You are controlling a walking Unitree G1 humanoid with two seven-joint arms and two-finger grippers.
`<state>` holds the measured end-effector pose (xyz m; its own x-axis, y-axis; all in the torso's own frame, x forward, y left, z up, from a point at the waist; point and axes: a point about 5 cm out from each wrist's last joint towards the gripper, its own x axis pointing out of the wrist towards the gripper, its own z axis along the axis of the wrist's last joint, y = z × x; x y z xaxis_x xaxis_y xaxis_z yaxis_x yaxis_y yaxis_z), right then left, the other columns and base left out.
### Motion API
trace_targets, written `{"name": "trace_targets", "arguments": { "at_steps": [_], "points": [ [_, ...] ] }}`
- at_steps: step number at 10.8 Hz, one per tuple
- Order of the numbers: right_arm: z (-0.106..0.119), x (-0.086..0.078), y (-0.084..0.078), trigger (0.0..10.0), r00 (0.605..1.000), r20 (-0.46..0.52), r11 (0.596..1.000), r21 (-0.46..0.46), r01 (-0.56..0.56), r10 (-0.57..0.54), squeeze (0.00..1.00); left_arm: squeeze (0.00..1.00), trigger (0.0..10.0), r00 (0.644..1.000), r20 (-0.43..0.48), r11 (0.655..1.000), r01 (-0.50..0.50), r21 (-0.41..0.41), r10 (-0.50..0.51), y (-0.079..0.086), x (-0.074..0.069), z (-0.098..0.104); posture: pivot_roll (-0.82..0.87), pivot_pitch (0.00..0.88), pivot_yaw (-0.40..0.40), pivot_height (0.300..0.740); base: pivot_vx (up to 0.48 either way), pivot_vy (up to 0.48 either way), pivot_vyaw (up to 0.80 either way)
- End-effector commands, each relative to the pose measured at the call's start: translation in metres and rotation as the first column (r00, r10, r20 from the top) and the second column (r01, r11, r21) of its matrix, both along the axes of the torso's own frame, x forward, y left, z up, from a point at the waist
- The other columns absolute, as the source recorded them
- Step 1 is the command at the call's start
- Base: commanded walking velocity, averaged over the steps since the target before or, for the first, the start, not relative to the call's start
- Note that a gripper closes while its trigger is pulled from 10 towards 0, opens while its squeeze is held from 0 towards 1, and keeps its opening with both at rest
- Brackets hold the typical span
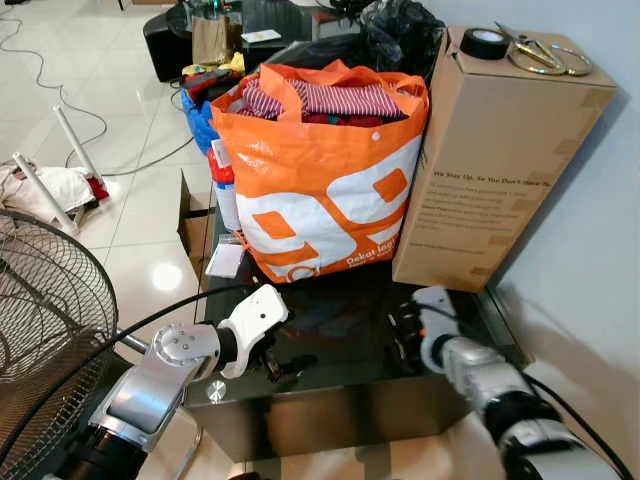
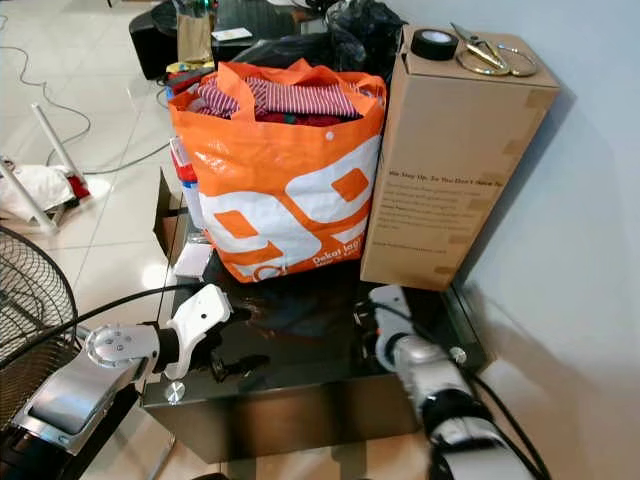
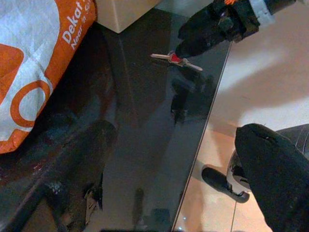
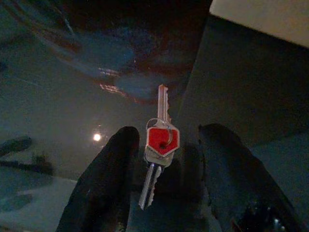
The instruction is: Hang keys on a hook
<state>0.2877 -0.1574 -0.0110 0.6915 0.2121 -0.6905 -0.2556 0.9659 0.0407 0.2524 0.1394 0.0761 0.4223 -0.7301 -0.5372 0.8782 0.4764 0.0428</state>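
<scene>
A thin ring [image 4: 153, 121] goes through the red tag. The lower silver key [image 4: 151, 186] will therefore hang and swing when I carry the keys by that tag.
A bunch of silver keys with a red tag [image 4: 161, 140] lies flat on the black glass table [image 1: 340, 350]. My right gripper [image 4: 169, 133] is open, its black fingers [image 4: 108, 179] low on either side of the keys without closing on them. The left wrist view shows the same keys [image 3: 176, 59] just off the right gripper's tips [image 3: 207, 29]. My left gripper [image 1: 275, 365] is open near the table's front left edge, with nothing between its fingers [image 3: 275, 174].
An orange shopping bag [image 1: 320, 180] full of clothes and a tall cardboard box [image 1: 490, 160] stand at the back of the table. Tape and scissors [image 1: 530, 50] lie on the box. A fan [image 1: 40, 330] stands at the left, a wall at the right.
</scene>
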Motion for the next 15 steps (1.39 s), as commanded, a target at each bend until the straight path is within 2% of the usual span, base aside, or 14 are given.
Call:
{"name": "trace_targets", "arguments": {
  "at_steps": [1, 3, 6, 9, 11, 13, 15],
  "points": [
    [0.002, 0.003, -0.002, 10.0, 0.999, 0.010, 0.999, 0.003, 0.039, -0.039, 0.00, 0.08, 10.0, 1.000, 0.001, 1.000, 0.001, 0.009, -0.001, 0.002, 0.000, 0.001, -0.01, 0.000, -0.006, 0.740, 0.000, 0.000, 0.00],
    [0.001, 0.005, 0.004, 10.0, 0.995, -0.003, 0.993, 0.067, 0.101, -0.101, 0.00, 0.09, 10.0, 1.000, -0.003, 1.000, 0.002, 0.010, -0.002, 0.002, -0.002, 0.001, 0.00, 0.000, -0.011, 0.740, 0.000, 0.000, 0.00],
    [-0.002, 0.004, 0.005, 10.0, 0.983, -0.010, 0.982, 0.042, 0.185, -0.184, 0.00, 0.09, 10.0, 1.000, -0.016, 1.000, 0.004, 0.013, -0.003, 0.004, -0.009, 0.000, 0.02, 0.000, -0.017, 0.740, 0.000, 0.000, 0.00],
    [-0.005, 0.003, 0.011, 10.0, 0.974, -0.031, 0.970, 0.084, 0.227, -0.225, 0.00, 0.09, 10.0, 1.000, -0.025, 1.000, 0.006, 0.017, -0.006, 0.006, -0.014, 0.001, 0.04, 0.000, -0.017, 0.740, 0.000, 0.000, 0.00],
    [-0.004, 0.004, 0.016, 10.0, 0.968, -0.018, 0.962, 0.108, 0.253, -0.252, 0.00, 0.09, 10.0, 0.999, -0.042, 1.000, 0.005, 0.030, -0.004, 0.010, -0.022, 0.001, 0.06, 0.000, -0.012, 0.740, 0.000, 0.000, 0.00],
    [-0.003, 0.005, 0.017, 10.0, 0.964, 0.014, 0.962, 0.071, 0.264, -0.265, 0.00, 0.09, 10.0, 0.997, -0.074, 0.999, 0.003, 0.048, 0.000, 0.018, -0.031, -0.001, 0.08, 0.000, 0.001, 0.740, 0.000, 0.000, 0.00],
    [-0.004, 0.004, 0.021, 10.0, 0.961, 0.016, 0.959, 0.074, 0.275, -0.276, 0.00, 0.09, 10.0, 0.993, -0.120, 0.997, -0.002, 0.073, 0.011, 0.021, -0.036, -0.025, 0.09, 0.000, 0.018, 0.740, 0.000, 0.000, 0.00]
  ]
}}
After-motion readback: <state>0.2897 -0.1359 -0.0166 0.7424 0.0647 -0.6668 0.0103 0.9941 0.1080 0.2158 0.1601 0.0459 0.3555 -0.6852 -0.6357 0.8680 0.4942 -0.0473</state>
